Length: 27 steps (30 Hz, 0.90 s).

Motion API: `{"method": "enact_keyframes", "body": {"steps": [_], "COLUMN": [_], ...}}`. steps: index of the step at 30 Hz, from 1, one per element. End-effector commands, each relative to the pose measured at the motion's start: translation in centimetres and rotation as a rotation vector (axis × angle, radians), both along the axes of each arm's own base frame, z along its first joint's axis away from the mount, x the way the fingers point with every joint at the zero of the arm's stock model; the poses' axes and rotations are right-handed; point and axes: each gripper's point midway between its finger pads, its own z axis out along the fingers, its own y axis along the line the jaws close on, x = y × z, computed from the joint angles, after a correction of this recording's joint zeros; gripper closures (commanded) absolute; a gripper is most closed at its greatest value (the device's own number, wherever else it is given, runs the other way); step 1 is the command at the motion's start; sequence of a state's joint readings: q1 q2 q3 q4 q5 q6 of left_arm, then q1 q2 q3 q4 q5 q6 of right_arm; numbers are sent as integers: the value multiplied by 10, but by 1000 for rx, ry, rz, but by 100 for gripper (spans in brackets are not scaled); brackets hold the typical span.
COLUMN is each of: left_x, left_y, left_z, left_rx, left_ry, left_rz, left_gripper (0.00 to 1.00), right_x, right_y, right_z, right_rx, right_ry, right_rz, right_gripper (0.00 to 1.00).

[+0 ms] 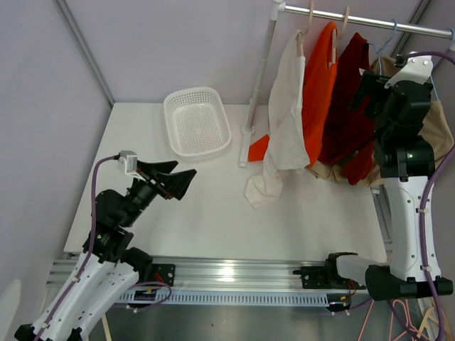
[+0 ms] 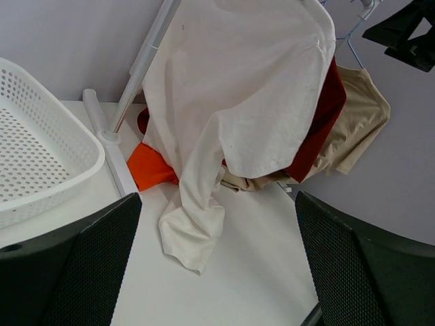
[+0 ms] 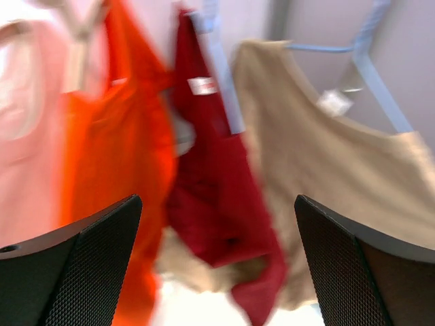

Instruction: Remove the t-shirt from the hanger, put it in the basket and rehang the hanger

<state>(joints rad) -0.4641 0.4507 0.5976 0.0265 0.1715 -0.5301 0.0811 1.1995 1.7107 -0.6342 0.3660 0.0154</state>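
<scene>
My right gripper is moving toward the tan shirt's near shoulder (image 3: 409,144), which lies clear of the red shirt. It should carry on toward that shoulder until its open fingers are on both sides of it.
Several shirts hang on hangers from a metal rail (image 1: 370,24) at the back right: a white one (image 1: 284,121) whose sleeve trails onto the table, an orange one (image 1: 318,92), a dark red one (image 1: 348,106) and a tan one (image 1: 443,135) on a blue hanger (image 3: 367,68). My right gripper (image 1: 367,98) is raised beside the red shirt (image 3: 217,197) and tan shirt (image 3: 326,176), open and holding nothing. My left gripper (image 1: 178,175) hovers well above the table's left side, open and empty, facing the white shirt (image 2: 238,88).
A white perforated basket (image 1: 197,121) sits at the back left of the table. The rack's white pole (image 1: 259,78) rises from a foot (image 1: 245,145) on the table beside the basket. An orange hem (image 2: 153,166) lies on the table.
</scene>
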Motion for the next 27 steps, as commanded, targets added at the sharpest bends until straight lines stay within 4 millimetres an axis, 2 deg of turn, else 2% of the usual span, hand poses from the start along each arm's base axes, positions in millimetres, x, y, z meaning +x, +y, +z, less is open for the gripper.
{"method": "enact_keyframes", "body": {"steps": [1, 2, 3, 5, 6, 8, 12, 14, 16, 17, 18, 20, 24, 27], "left_x": [-6, -6, -6, -4, -4, -2, 0, 0, 0, 0, -1, -2, -1, -2], "left_y": [-12, -13, -15, -17, -18, -18, -17, -18, -19, -19, -20, -21, -20, -22], "left_z": [3, 2, 1, -3, -4, -8, -11, -11, -13, -11, -11, -10, -17, -13], "left_rx": [-29, -28, -26, -19, -16, -9, -4, -4, -6, -8, -8, -6, -9, -16], "left_ry": [0, 4, 8, 18, 22, 29, 33, 34, 36, 32, 33, 30, 37, 26], "left_rz": [-68, -76, -80, -88, -89, -87, -77, -78, -85, -88, -93, -102, -95, -103], "left_gripper": [1, 0, 1, 0, 0, 0, 1, 0, 0, 0, 1, 1, 0, 0], "right_x": [-7, -5, -10, -6, -9, 7, 21, 23, 33, 33, 41, 42, 46, 52], "right_y": [-35, -41, -62, -74, -94, -99, -120, -128, -138, -143, -149, -157, -173, -182], "right_z": [24, 23, 24, 23, 22, 9, 3, 9, 1, 8, 2, 10, 9, -1], "right_rx": [-113, -114, -117, -89, -75, -2, 118, 113, 115, 108, 106, 84, 36, 29], "right_ry": [-40, -50, -55, -68, -67, -45, -65, -75, -50, -61, -39, -39, -13, 12], "right_rz": [-104, -128, -189, -198, -240, -176, -151, -173, -188, -196, -198, -218, -260, -271], "right_gripper": [1, 1, 1, 0, 0, 1, 1, 1, 0, 0, 1, 0, 0, 1]}}
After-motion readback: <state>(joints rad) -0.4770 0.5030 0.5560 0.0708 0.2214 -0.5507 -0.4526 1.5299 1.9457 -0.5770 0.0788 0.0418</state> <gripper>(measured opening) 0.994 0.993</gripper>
